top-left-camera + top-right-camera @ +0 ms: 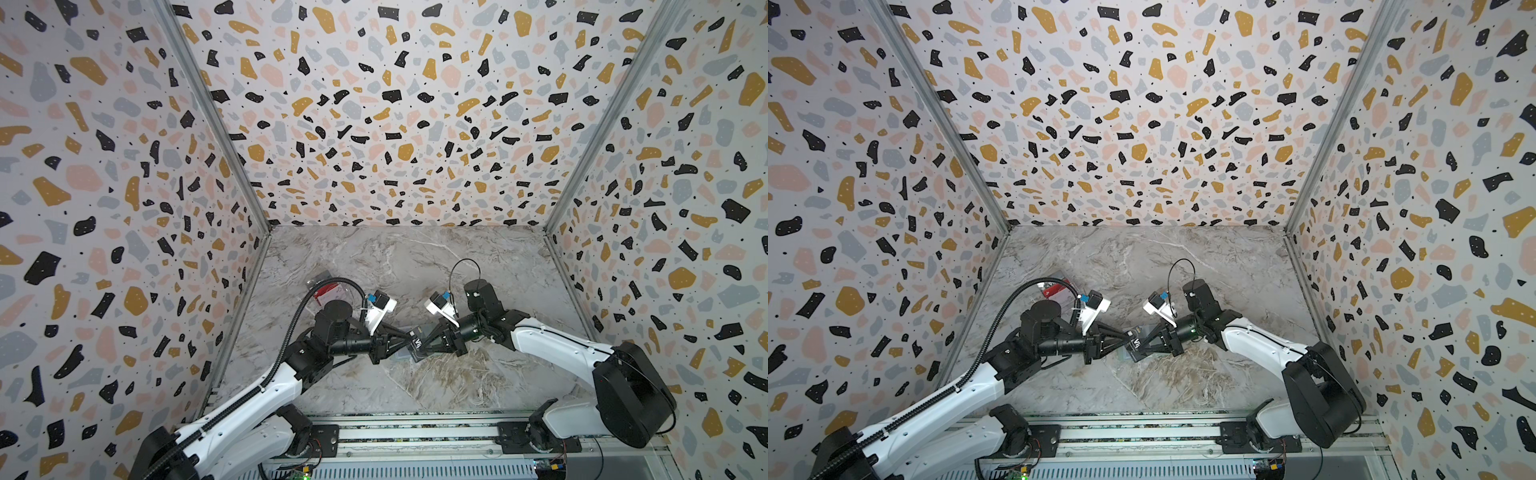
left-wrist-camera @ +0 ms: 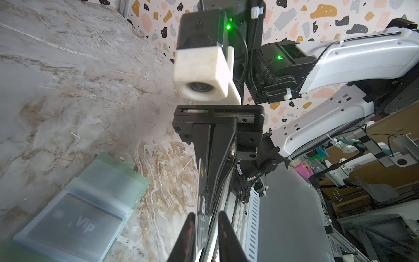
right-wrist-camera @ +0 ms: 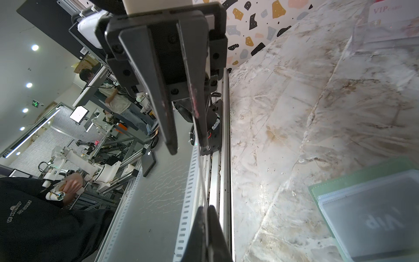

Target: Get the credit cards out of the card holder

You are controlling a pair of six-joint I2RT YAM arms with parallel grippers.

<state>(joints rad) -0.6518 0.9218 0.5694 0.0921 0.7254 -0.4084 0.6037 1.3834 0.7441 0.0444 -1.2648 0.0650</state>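
Observation:
My right gripper is on the hanging card's long edge, so my left gripper should take the card and turn it before my right gripper takes its short end.
A dark grey credit card printed "Vip" hangs on edge above the table between both grippers. My right gripper is shut on one end of it. My left gripper straddles the other end: the card lies against one finger and a gap shows to the other. Under them the mint-green card holder lies open on the marble table. Another grey "Vip" card sits in its clear sleeves.
A clear plastic box with a red and white insert stands behind my left arm. The metal rail runs along the table's front edge. Patterned walls close in the left, right and back sides.

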